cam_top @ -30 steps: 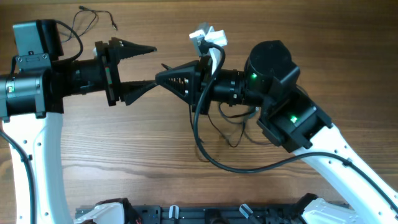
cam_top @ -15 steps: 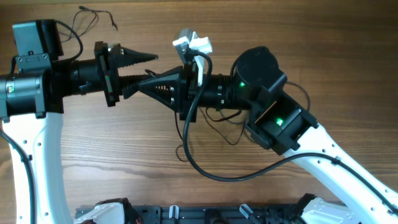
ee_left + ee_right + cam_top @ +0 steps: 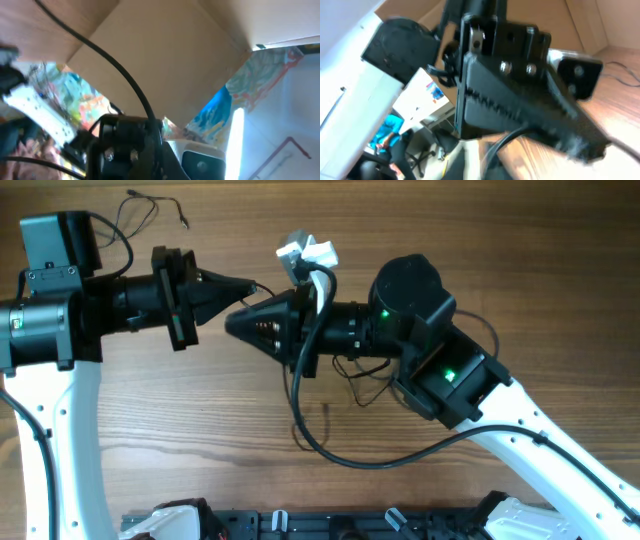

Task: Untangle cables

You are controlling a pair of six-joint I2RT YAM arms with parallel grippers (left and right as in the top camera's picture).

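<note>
The cable in my left gripper reaches my right gripper above the other cables [image 3: 362, 383], so next my left gripper pulls it free and puts it down near the far corner's loose cable [image 3: 152, 204].
One thin black cable [image 3: 150, 205] lies loose at the table's far left corner. More thin cables [image 3: 372, 392] show on the wood under my right arm, partly hidden by it. My left gripper [image 3: 245, 283] points right, its fingers pressed together. A hair-thin strand seems to leave its tip, but I cannot tell if it is pinched. My right gripper [image 3: 232, 323] points left, its tip just below and beside the left one; its jaws' gap does not show. In the right wrist view the left gripper [image 3: 592, 142] fills the frame, its serrated fingers [image 3: 520, 107] together.
A thick black arm cable [image 3: 330, 452] loops from my right wrist across the wooden table [image 3: 200, 420] toward the front. A white connector [image 3: 308, 252] sticks up on that wrist. A black rail [image 3: 330, 525] runs along the front edge.
My left gripper's fingers have closed from wide apart to together. My right arm has slid left, bringing its tip up against the left gripper's tip.
</note>
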